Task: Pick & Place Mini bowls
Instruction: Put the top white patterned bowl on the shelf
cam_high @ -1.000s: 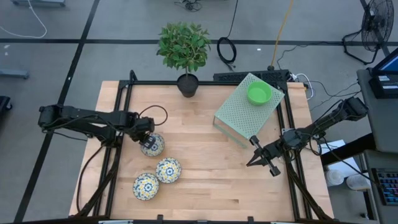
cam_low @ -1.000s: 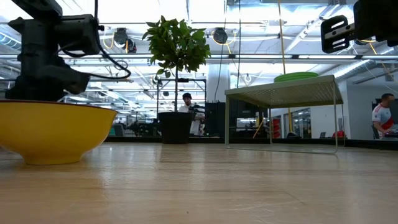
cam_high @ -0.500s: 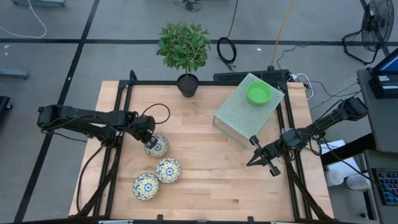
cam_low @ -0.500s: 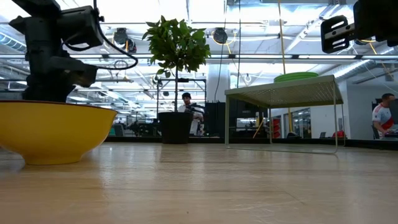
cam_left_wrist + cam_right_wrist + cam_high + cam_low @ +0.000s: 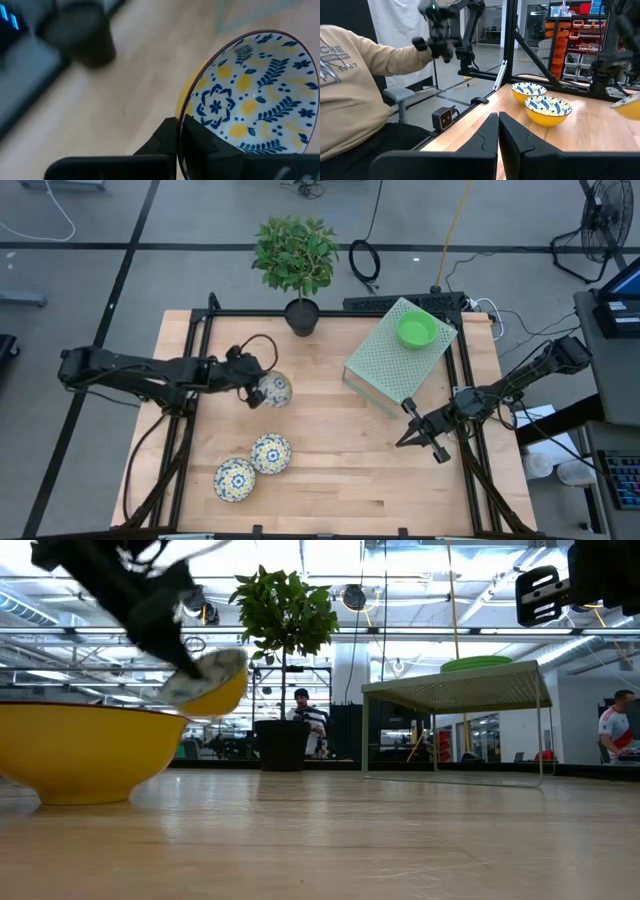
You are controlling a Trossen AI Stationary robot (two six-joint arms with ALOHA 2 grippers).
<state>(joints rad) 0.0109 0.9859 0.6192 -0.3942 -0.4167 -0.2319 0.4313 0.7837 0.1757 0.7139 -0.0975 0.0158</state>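
Note:
The robot's left gripper is holding the patterned mini bowl (image 5: 275,389) across the table from the rack, so the right gripper should grip its free rim (image 5: 288,391) and place the bowl at the rack.
A white mini bowl with blue-and-yellow flowers (image 5: 274,389) hangs tilted above the table's left half, with my left gripper (image 5: 254,391) shut on it; the low view shows it in the air (image 5: 212,680). Two more patterned mini bowls (image 5: 270,453) (image 5: 235,479) rest on their bases near the front left. A green mini bowl (image 5: 416,331) sits on top of a pale green perforated rack (image 5: 385,365) at the far right. My right gripper (image 5: 421,431) waits shut at the right edge, holding nothing. My left gripper pinches the bowl's rim (image 5: 181,112), one finger on the yellow outer wall (image 5: 160,142) and the other inside on the patterned face (image 5: 205,147). The fingers come slanting down from the table's left. The bowl is lifted clear and tipped, its opening turned partly sideways.
A black pot with a leafy plant (image 5: 301,315) stands at the far edge, beyond the held bowl. The rack takes up the far right corner. Bare wood (image 5: 340,440) lies in the middle. A person in a beige sweatshirt (image 5: 350,85) sits at the table's front.
My left gripper has risen and gone toward the far right, rolling its wrist. The patterned bowl that sat level on the table has come up with it, now lifted clear and tipped. The other two patterned bowls have stayed put.

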